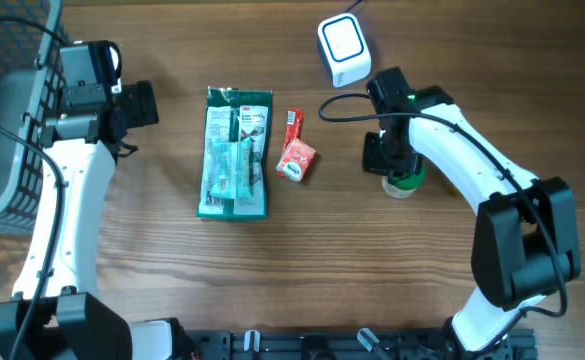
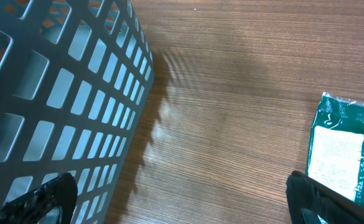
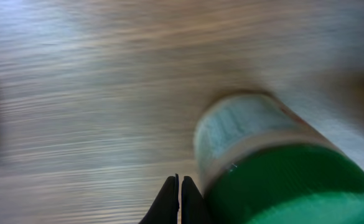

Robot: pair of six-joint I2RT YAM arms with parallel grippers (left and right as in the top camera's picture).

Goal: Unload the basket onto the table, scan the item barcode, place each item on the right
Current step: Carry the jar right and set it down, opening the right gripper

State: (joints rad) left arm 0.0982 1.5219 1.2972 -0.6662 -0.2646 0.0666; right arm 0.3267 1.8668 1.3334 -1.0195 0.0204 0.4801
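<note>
I should have my right gripper leave the green-lidded jar and slide the red packet clear (image 1: 296,160) before I scan, because that packet lies over the red stick's end (image 1: 290,143).
A small bottle with a green cap (image 3: 275,168) stands on the wooden table, just right of my right gripper (image 3: 180,199). That gripper's fingers are pressed together with nothing between them, and the bottle sits beside them, outside the grip. From overhead, the right gripper (image 1: 382,155) is next to the bottle (image 1: 404,182). The white barcode scanner (image 1: 343,45) sits at the back. My left gripper (image 1: 137,103) hovers at the far left, fully open and empty; in its wrist view (image 2: 182,199) only bare table lies between the fingers. No barcode shows.
A flat green package (image 1: 235,152) lies mid-table, its edge showing in the left wrist view (image 2: 346,152). A small red packet (image 1: 295,160) and a red stick (image 1: 293,122) lie beside it. A grey mesh basket (image 1: 2,120) stands at the left edge.
</note>
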